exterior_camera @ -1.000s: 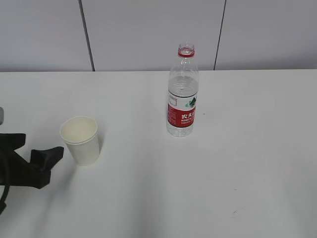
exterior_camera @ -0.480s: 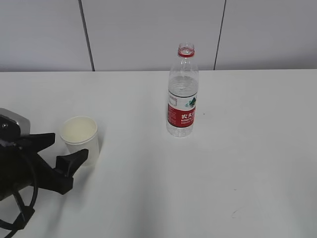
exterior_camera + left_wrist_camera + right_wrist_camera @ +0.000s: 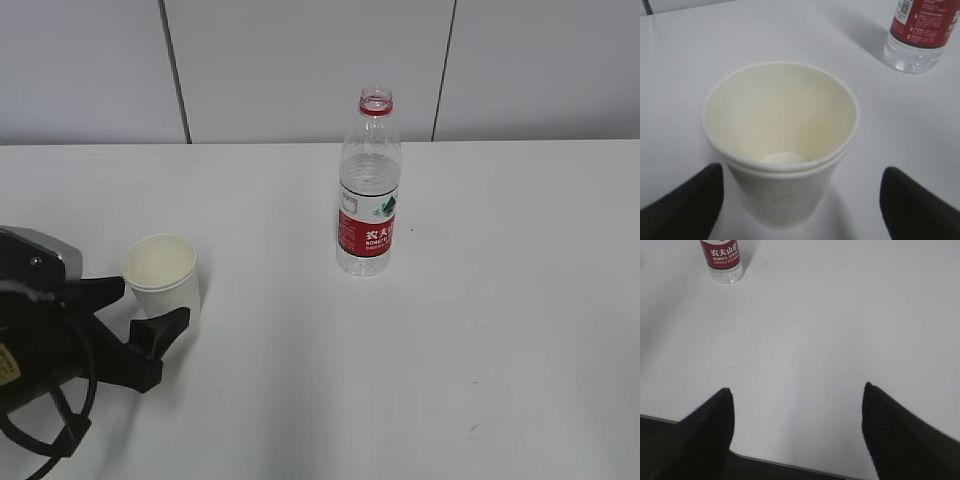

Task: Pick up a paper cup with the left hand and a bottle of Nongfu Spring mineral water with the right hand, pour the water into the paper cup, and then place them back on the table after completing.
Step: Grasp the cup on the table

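Observation:
The paper cup (image 3: 171, 301) is thin and the robot's left fingers are on either side of it, so the paper cup's opening will be squeezed slightly oval when the robot grips and lifts it.
An empty white paper cup (image 3: 162, 270) stands upright on the white table (image 3: 450, 330) at the left. My left gripper (image 3: 152, 302) is open, one black finger on each side of the cup's lower part, not touching it. In the left wrist view the cup (image 3: 780, 115) fills the middle, between the fingertips of that gripper (image 3: 801, 172). The Nongfu Spring bottle (image 3: 368, 200) stands uncapped near the table's middle, with a red label and clear water inside. My right gripper (image 3: 797, 390) is open over bare table near the front edge, far from the bottle (image 3: 722, 260). It is out of the exterior view.
A grey panelled wall (image 3: 300, 70) runs behind the table's far edge. The bottle's base (image 3: 917, 35) shows at the upper right of the left wrist view. The table's front edge (image 3: 790, 467) lies just under the right gripper.
My left gripper has moved in from the left edge toward the cup, and its fingers now flank it. The cup and the bottle have not moved.

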Robot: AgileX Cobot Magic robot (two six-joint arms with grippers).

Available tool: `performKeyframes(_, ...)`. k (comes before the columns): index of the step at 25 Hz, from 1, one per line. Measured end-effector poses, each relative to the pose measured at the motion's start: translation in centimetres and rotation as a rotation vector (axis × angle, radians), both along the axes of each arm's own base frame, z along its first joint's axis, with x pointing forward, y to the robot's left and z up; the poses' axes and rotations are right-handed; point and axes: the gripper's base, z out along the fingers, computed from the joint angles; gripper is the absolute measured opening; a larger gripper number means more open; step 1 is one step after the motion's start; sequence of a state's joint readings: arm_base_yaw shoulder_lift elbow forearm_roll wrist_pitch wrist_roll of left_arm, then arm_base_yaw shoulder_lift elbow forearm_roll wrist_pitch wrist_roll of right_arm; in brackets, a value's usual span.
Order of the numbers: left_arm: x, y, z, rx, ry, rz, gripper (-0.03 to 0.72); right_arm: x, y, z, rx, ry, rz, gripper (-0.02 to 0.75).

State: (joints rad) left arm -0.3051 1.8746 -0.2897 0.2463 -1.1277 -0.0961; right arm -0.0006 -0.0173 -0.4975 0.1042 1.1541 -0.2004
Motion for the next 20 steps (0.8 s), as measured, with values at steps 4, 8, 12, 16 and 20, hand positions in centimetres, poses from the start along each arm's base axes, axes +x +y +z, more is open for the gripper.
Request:
performKeyframes(4, 0.9, -0.3, -0.7, 0.003, 0.009, 0.0, 0.597, 0.0, 0.0, 0.0, 0.0, 0.0, 0.0, 0.587)
performKeyframes(8, 1.3, -0.4, -1.0, 0.003, 0.011, 0.001, 0.599, 0.0, 0.0, 0.0, 0.0, 0.0, 0.0, 0.587)
performKeyframes(12, 2.0, -0.6, -0.8, -0.01, -0.017, 0.005, 0.599, 0.0, 0.0, 0.0, 0.001, 0.001, -0.007, 0.587)
performKeyframes(16, 2.6, -0.7, -1.4, -0.008, -0.009, 0.009, 0.594, 0.0, -0.1, 0.0, 0.001, 0.001, -0.018, 0.587)
performKeyframes(20, 2.7, -0.7, -2.0, -0.003, 0.006, 0.02, 0.582, 0.0, -0.1, 0.0, 0.002, 0.002, -0.019, 0.587)
